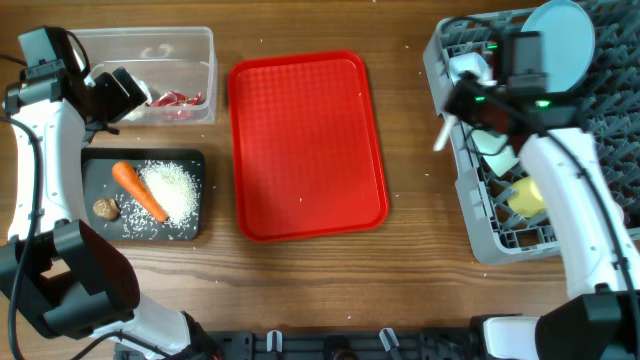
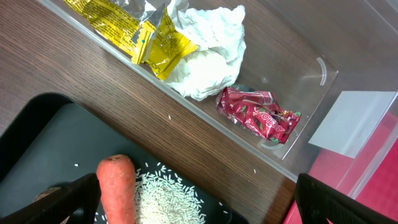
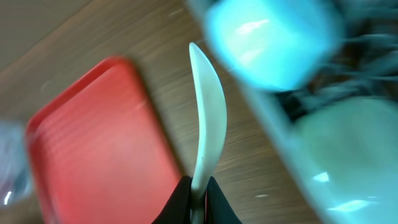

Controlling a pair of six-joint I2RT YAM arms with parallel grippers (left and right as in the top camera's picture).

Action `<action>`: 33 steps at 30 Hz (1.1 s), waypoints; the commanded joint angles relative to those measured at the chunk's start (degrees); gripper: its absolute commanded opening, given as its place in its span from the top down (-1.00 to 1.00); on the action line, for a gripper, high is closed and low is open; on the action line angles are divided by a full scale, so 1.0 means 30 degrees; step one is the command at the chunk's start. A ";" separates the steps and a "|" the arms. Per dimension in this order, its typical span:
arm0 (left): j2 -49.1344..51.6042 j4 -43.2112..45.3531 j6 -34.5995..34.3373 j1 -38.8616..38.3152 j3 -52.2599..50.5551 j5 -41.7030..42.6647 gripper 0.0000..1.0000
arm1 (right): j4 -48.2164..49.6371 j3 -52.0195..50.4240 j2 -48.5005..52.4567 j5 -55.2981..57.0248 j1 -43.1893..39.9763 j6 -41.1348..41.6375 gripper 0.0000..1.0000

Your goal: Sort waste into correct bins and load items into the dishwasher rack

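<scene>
My right gripper goes on to the rack's wires (image 1: 612, 135) beyond the yellow cup and lets go there, because the wires stand open and the white spoon's loose end (image 1: 442, 136) sticks out.
My right gripper (image 3: 199, 193) is shut on the white spoon (image 3: 206, 118), held at the left edge of the grey dishwasher rack (image 1: 470, 215); the spoon also shows in the overhead view (image 1: 441, 133). The rack holds the pale blue plate (image 1: 558, 35), blue-green bowls (image 3: 273, 37) and the yellow cup (image 1: 528, 196). My left gripper (image 2: 193, 205) is open and empty above the black tray (image 1: 95, 165), which holds the orange carrot (image 1: 138, 189), rice (image 1: 172, 188) and the brown lump (image 1: 105, 208). The clear tub (image 1: 200, 40) holds the yellow wrapper (image 2: 134, 28), tissue (image 2: 208, 53) and red wrapper (image 2: 258, 113).
The large flat red tray (image 1: 305, 145) lies in the middle of the wooden table between the bins and the rack. A few stray rice grains lie on the wood between the tub and the black tray.
</scene>
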 commanded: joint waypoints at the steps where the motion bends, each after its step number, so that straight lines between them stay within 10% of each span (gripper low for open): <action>1: -0.0350 0.0044 -0.0233 0.0051 0.0299 0.0233 -1.00 | -0.0284 0.0197 -0.0488 0.0663 -0.2871 0.1501 0.91; 22: -0.0350 0.0044 -0.0233 0.0051 0.0299 0.0233 -1.00 | -0.0277 -0.0597 0.1304 0.9683 -0.9938 0.4845 0.82; 24: -0.0350 0.0044 -0.0233 0.0051 0.0299 0.0233 -1.00 | -0.0197 -0.0597 0.1566 0.9683 -0.9938 0.4248 0.62; 28: -0.0350 0.0044 -0.0233 0.0051 0.0299 0.0233 -1.00 | 0.0080 -0.0597 0.1559 0.9639 -0.9930 0.3738 -0.60; 33: -0.0350 0.0044 -0.0233 0.0051 0.0299 0.0233 -1.00 | 0.0415 0.0255 0.0444 0.4444 -0.9245 -0.2725 -0.94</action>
